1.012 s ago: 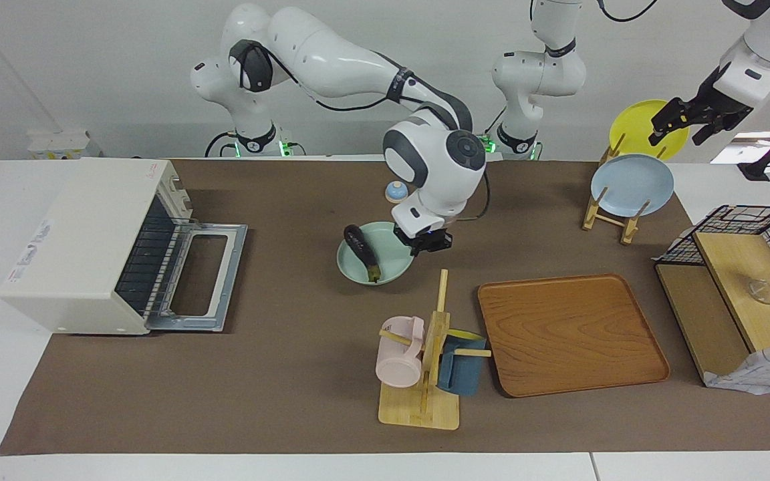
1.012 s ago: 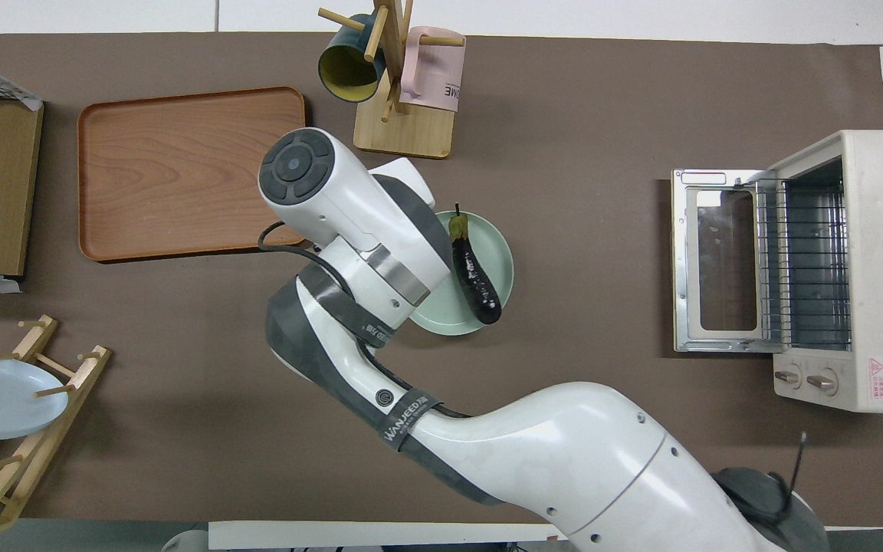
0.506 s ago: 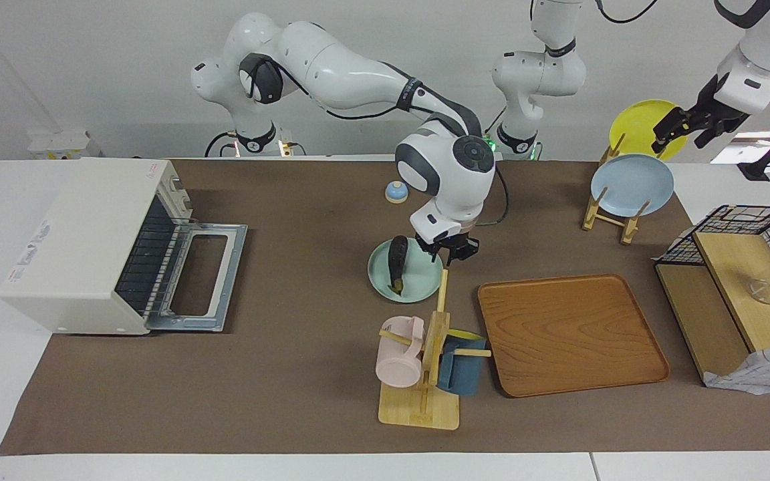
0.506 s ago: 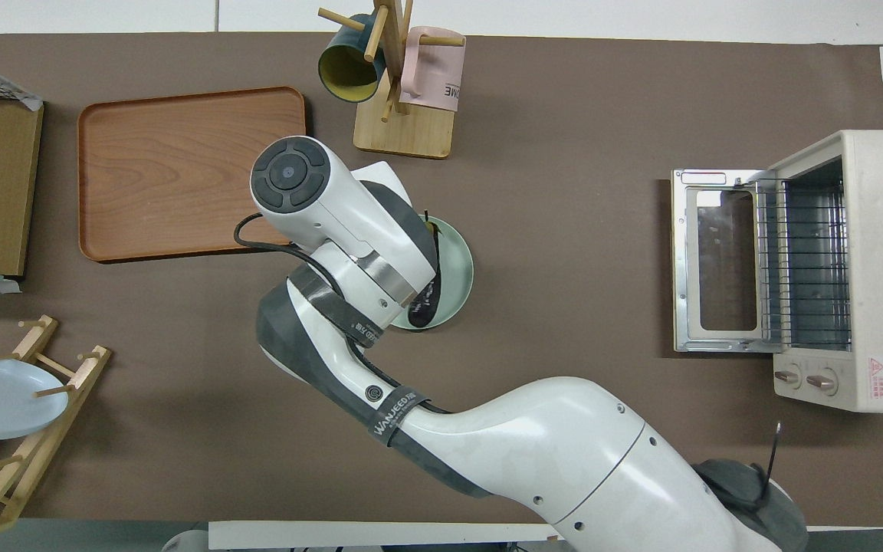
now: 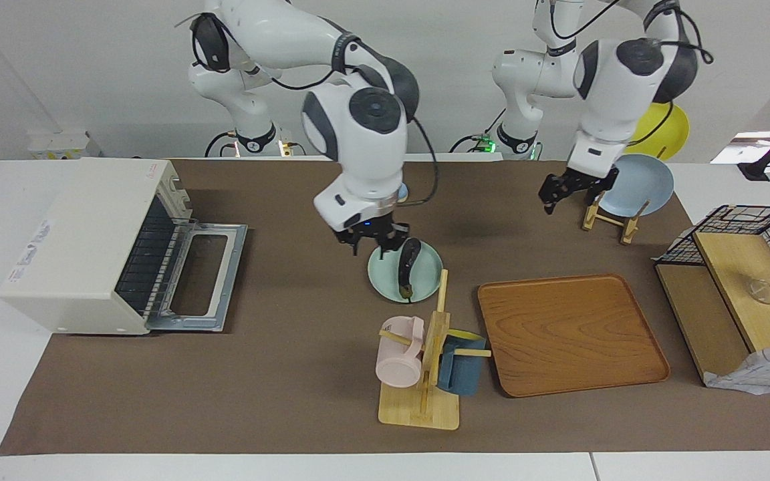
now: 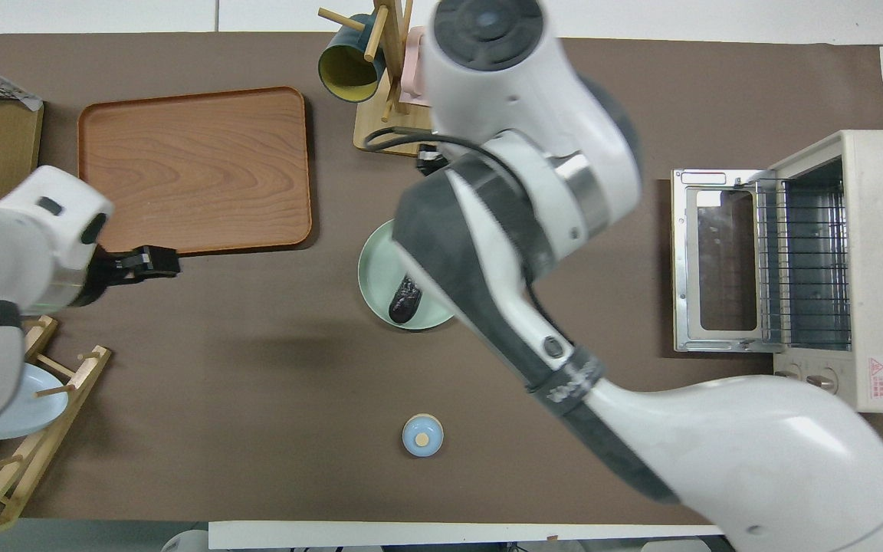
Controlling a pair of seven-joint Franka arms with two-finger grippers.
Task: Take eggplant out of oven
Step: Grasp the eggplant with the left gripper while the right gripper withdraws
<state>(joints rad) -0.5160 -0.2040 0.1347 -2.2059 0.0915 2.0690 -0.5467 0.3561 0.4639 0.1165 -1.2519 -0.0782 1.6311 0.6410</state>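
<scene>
My right gripper is in the way over the pale green plate (image 5: pixel 386 275). It should move back before my left gripper carries the eggplant (image 5: pixel 408 268) to the wooden tray.
The dark purple eggplant (image 5: pixel 410 266) lies on a pale green plate (image 5: pixel 425 279) on the mat, out of the oven; its end shows in the overhead view (image 6: pixel 405 298). The cream oven (image 5: pixel 84 234) stands at the right arm's end of the table. Its door (image 5: pixel 206 275) lies open and flat, and its wire rack (image 6: pixel 805 264) is bare. My right gripper (image 5: pixel 371 244) hangs open and empty just over the plate's edge on the oven's side. My left gripper (image 5: pixel 554 192) hangs over the mat beside the plate rack.
A mug tree (image 5: pixel 428 364) with a pink and a blue mug stands just farther from the robots than the plate. A wooden tray (image 5: pixel 572 331) lies beside it. A rack with a blue plate (image 5: pixel 633 184), a small blue knob (image 6: pixel 421 435) and a wire shelf (image 5: pixel 739 267) are also here.
My right gripper slid the plate with the eggplant toward the left arm's end, let go and rose to the plate's oven side. My left arm swung down from above the plate rack.
</scene>
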